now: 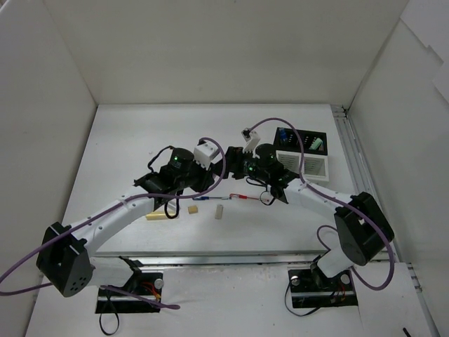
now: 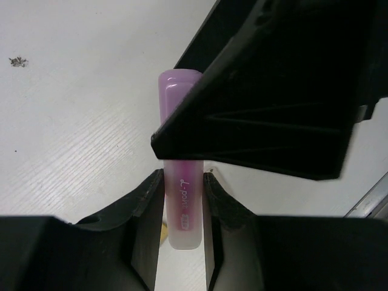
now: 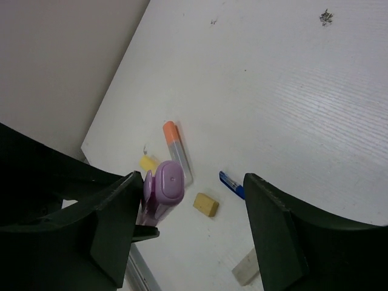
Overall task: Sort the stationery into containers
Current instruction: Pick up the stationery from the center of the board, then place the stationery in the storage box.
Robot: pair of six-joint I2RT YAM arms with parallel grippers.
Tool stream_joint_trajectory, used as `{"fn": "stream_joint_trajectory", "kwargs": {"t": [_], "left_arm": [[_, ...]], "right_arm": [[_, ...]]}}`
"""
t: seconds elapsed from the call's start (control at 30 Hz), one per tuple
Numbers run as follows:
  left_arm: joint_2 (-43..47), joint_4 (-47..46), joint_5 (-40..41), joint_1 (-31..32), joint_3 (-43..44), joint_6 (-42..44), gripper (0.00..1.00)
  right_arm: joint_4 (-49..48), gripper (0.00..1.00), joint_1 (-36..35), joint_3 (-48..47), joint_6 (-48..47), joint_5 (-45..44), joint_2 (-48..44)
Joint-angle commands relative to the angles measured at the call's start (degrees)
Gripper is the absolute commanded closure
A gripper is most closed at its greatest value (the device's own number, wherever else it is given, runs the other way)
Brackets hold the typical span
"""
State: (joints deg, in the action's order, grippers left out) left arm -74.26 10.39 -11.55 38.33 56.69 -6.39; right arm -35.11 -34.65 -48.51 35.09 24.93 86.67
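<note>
I should let my right gripper take over the pink marker (image 2: pixel 174 91) because the black box (image 1: pixel 293 142) is far from my left gripper. My left gripper can then fetch the orange marker.
My left gripper (image 2: pixel 183 179) is shut on a pink marker pen (image 2: pixel 182 212) and holds it above the table. My right gripper (image 3: pixel 193 182) is open, its jaws wide apart. The marker's cap (image 3: pixel 168 180) sits just inside its left finger (image 3: pixel 115 212). That finger (image 2: pixel 260 103) crosses the marker in the left wrist view. In the top view both grippers, left (image 1: pixel 222 173) and right (image 1: pixel 237 168), meet at the table's middle, and the marker is hidden there. The white slotted box (image 1: pixel 303 165) and the joined black box (image 1: pixel 302 139) stand to the right.
On the table below lie an orange marker (image 3: pixel 177 151), a beige eraser (image 3: pixel 206 205), a blue pen and a red pen (image 1: pixel 223 199), a pale eraser (image 1: pixel 219 212) and a yellowish marker (image 1: pixel 156 217). White walls enclose the table.
</note>
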Motion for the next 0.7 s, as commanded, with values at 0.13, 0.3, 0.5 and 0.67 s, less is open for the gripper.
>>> {"fn": "stream_joint_trajectory", "kwargs": {"t": [0.13, 0.3, 0.5, 0.67], "left_arm": [[1.13, -4.33, 0.65, 0.87, 4.13, -0.73, 1.00], [0.61, -4.33, 3.20, 0.87, 4.49, -1.95, 0.89], [4.37, -3.98, 7.15, 0.87, 2.38, -4.06, 0.20], [12.10, -1.79, 14.44, -2.11, -2.62, -9.24, 0.00]], "right_arm": [[-6.99, 0.72, -2.08, -2.73, 2.00, -4.09, 0.25], [-8.13, 0.99, -2.26, -2.29, 0.86, -5.32, -1.77], [-7.95, 1.00, 2.11, 0.17, -1.78, -10.86, -8.87], [1.16, 1.00, 9.59, -0.43, -9.31, -15.25, -16.96]]}}
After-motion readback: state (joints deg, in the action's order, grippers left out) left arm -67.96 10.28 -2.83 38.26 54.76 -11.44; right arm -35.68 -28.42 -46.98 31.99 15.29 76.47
